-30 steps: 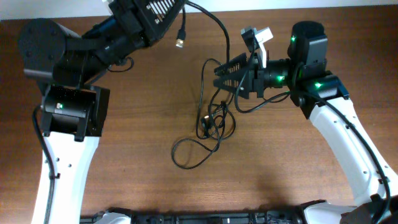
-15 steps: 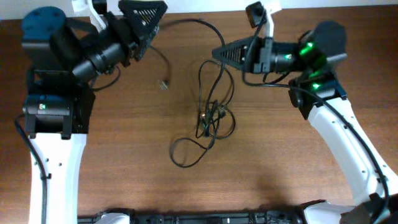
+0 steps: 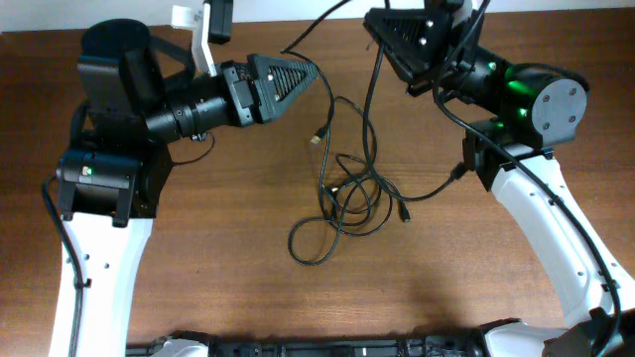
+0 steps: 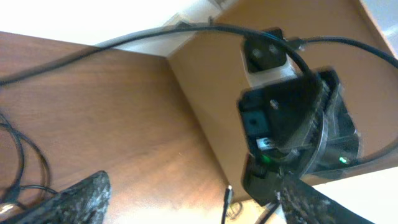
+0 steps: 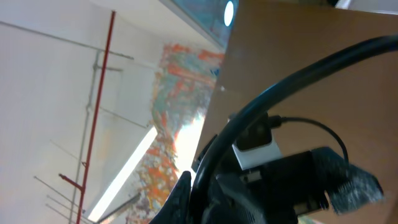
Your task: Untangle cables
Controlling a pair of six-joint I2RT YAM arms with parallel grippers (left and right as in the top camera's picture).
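Observation:
My raised right gripper holds the cable, which still hangs across the tangle [image 3: 369, 149], so my left gripper should grip it above the dangling plug and pull it clear.
The cables [image 3: 349, 193] lie as thin black cords tangled at the table's middle, with a loose loop [image 3: 316, 241] toward the front. One gold-tipped plug [image 3: 316, 137] lies free beside the knot. My right gripper [image 3: 385, 28], raised at the far edge, is shut on one strand [image 3: 373, 89] that hangs in loose curves down to the knot; in the right wrist view the cord [image 5: 261, 109] passes between the fingers of the right gripper [image 5: 205, 186]. My left gripper [image 3: 306, 77] hovers open left of that strand, nothing in it. In the left wrist view the left gripper [image 4: 196, 205] frames a plug end [image 4: 227, 198].
The table's far edge [image 3: 298, 12] is right behind both grippers, with a white wall beyond. Thicker black wires [image 3: 437, 188] hang from the right arm near the knot. The left arm's base [image 3: 234, 348] and the right arm's base [image 3: 501, 149] flank the middle.
The left gripper opened, dropped its cable end and swung right. The right gripper shut on a strand and rose to the far edge, leaving it slack. The knot shifted slightly right.

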